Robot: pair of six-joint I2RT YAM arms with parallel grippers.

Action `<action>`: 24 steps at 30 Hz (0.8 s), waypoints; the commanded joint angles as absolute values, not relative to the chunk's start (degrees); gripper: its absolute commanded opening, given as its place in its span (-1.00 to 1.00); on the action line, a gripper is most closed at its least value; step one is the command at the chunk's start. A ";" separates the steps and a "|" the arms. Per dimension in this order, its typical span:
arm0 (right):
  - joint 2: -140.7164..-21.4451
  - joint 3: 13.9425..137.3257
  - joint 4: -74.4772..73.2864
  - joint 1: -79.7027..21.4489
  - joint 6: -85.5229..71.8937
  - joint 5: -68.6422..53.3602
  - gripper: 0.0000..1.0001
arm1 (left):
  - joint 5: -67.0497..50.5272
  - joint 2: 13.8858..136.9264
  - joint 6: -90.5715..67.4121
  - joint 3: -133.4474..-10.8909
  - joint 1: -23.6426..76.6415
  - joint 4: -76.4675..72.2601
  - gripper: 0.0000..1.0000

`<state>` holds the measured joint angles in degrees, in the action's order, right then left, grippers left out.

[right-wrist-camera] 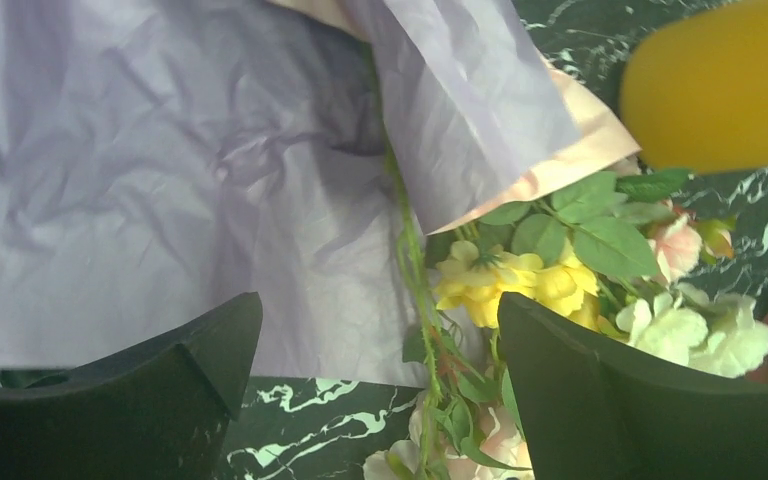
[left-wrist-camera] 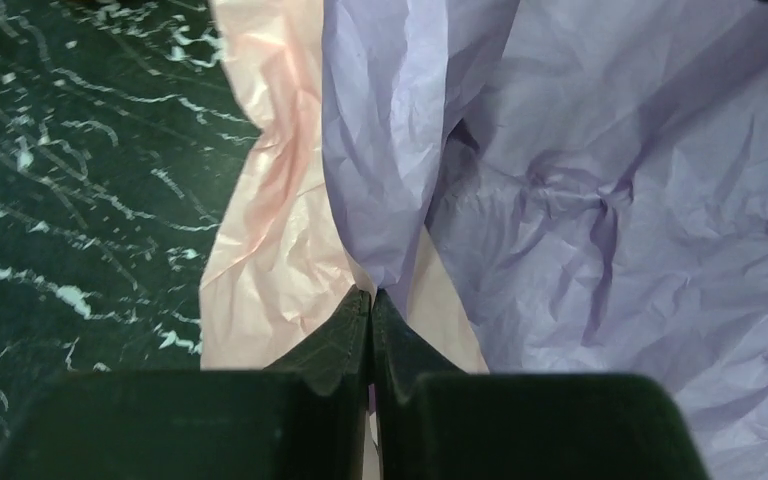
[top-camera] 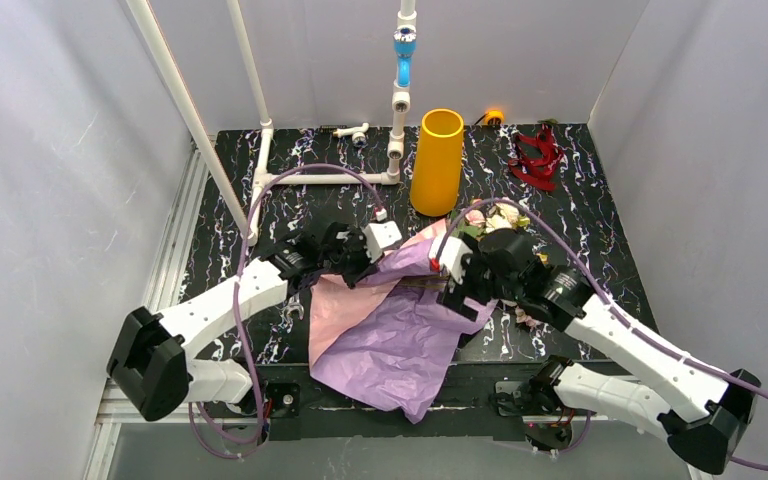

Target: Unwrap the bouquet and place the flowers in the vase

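My left gripper needs to pull the lilac paper's fold (right-wrist-camera: 465, 115) back toward the white pipe frame (top-camera: 328, 179) before my right gripper goes to the paper's near edge, because the fold covers the flowers' stems.
The bouquet's wrapping lies open on the dark marbled table: a lilac crinkled sheet (top-camera: 400, 335) (left-wrist-camera: 610, 200) (right-wrist-camera: 160, 180) over a pink one (top-camera: 345, 305) (left-wrist-camera: 280, 230). My left gripper (top-camera: 388, 262) (left-wrist-camera: 372, 295) is shut, pinching a raised fold of lilac paper at its tips. The flowers (top-camera: 495, 218) (right-wrist-camera: 520, 285), yellow, cream and pink roses with green leaves, lie at the paper's far right corner. Over their stems (right-wrist-camera: 415, 270) my right gripper (top-camera: 463, 295) (right-wrist-camera: 380, 310) hangs open, holding nothing. The mustard-yellow vase (top-camera: 437, 160) (right-wrist-camera: 725, 85) stands upright just beyond the flowers.
A dark red ribbon (top-camera: 538, 158) lies loose at the back right. A white pipe frame with a blue section (top-camera: 400, 100) stands left of and behind the vase. A small orange object (top-camera: 494, 117) sits by the back wall. The paper overhangs the table's near edge.
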<state>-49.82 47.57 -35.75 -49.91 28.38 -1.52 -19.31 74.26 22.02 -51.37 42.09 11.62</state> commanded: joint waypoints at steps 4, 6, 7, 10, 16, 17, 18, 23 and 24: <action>-57.12 57.10 -29.59 -36.19 16.74 -7.08 0.93 | -9.18 70.69 6.07 -53.43 35.78 11.35 -1.00; -58.80 58.00 -29.64 -33.16 17.20 -8.83 0.91 | -5.58 71.43 3.48 -54.07 34.22 10.42 -1.00; -59.47 58.09 -29.82 -32.16 18.01 -9.35 0.89 | -3.77 72.02 2.11 -54.67 33.48 10.42 -1.00; -60.15 57.57 -29.16 -31.22 20.35 -9.75 0.83 | 0.90 74.27 -0.48 -56.80 31.35 10.81 -1.00; -62.27 57.19 -29.14 -31.26 22.59 -11.19 0.63 | 8.01 77.75 1.59 -59.73 29.46 9.16 -1.00; -62.79 57.24 -29.37 -31.25 22.81 -11.96 0.59 | 8.75 78.57 2.19 -60.58 28.96 8.91 -1.00; -63.35 57.30 -29.43 -31.24 23.08 -12.88 0.54 | 9.36 79.44 2.84 -61.13 28.44 8.56 -1.00; -66.44 57.19 -29.22 -31.86 23.38 -15.56 0.36 | 11.06 83.20 5.22 -64.51 25.58 7.08 -1.00; -67.17 57.02 -29.02 -32.24 23.26 -15.60 0.35 | 11.46 84.18 5.56 -65.54 25.06 7.53 -1.00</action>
